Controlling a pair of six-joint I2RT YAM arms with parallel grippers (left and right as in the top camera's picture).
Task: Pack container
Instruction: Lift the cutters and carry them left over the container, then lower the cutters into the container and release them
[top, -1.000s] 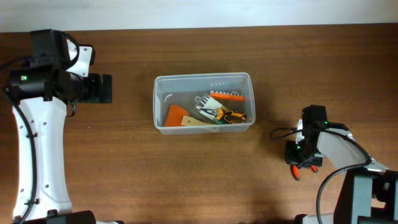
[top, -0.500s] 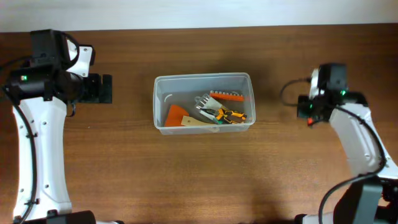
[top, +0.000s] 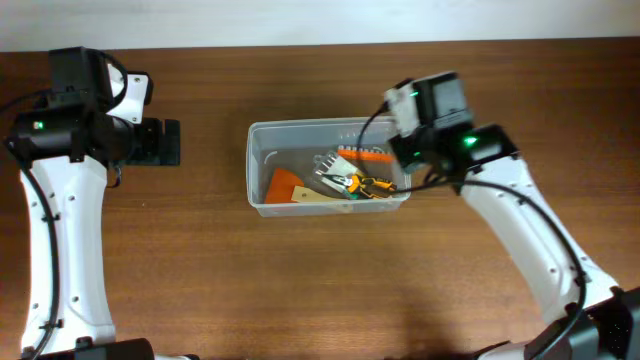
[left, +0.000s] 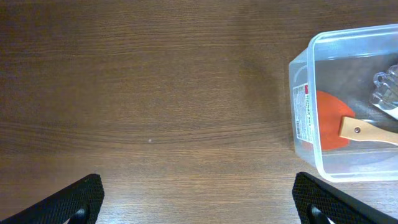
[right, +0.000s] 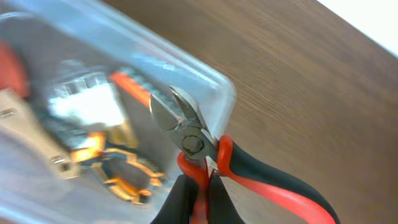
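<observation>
The cutters' steel tips are over the tub's rim. My right gripper should keep going inward above the tools until both red handles are clear of the tub's rim, and then let go.
The container is a clear plastic tub in the middle of the table, also seen in the left wrist view and the right wrist view. My right gripper is shut on one red handle of a pair of red-and-black cutters, held above the tub's right end with the steel tips pointing over the rim. From overhead the right wrist hides the cutters. My left gripper is open over bare wood, left of the tub, holding nothing.
Inside the tub lie an orange spatula with a wooden handle, orange-and-black pliers, a metal tool and an orange-handled item. The left arm stands along the table's left side.
My right arm has swung from the table's front right up and leftward to the tub's right end, carrying the cutters. The left arm has not moved.
</observation>
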